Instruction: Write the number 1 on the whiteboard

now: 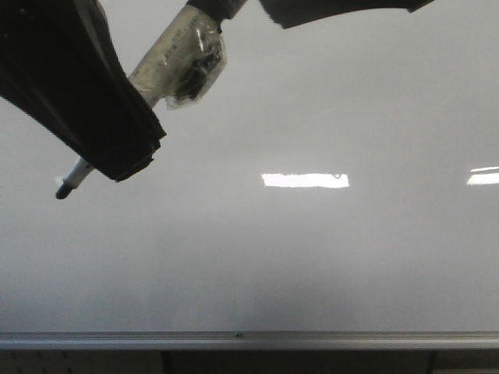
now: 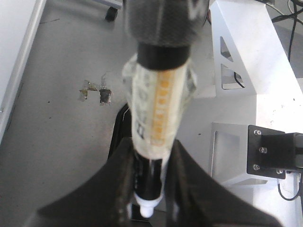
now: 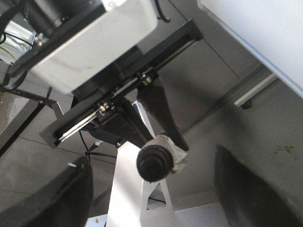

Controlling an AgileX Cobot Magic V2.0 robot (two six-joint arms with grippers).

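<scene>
My left gripper is holding the marker close to its tip (image 1: 76, 176). My right gripper should grab the marker by its black rear end (image 3: 155, 163) before writing number 1.
The whiteboard (image 1: 312, 257) fills the front view, glossy pale grey, with a silver bottom rail (image 1: 234, 339). No black stroke of the number 1 shows on it. My left gripper (image 1: 129, 160) is shut on a marker (image 1: 168, 66) wrapped in clear tape. The marker's dark tip (image 1: 61, 192) points down-left at the left side of the board; I cannot tell whether it touches. In the left wrist view my gripper (image 2: 149, 198) clamps the marker (image 2: 158, 113). My right gripper (image 3: 151, 203) is open, its dark fingers (image 3: 52, 198) wide apart around the marker's black rear end (image 3: 155, 162).
Two bright white light reflections (image 1: 306, 180) (image 1: 483, 178) lie on the board. A dark part of the right arm (image 1: 343, 9) crosses the top of the front view. The white robot frame (image 2: 246, 94) and grey floor (image 2: 61, 123) lie behind the marker.
</scene>
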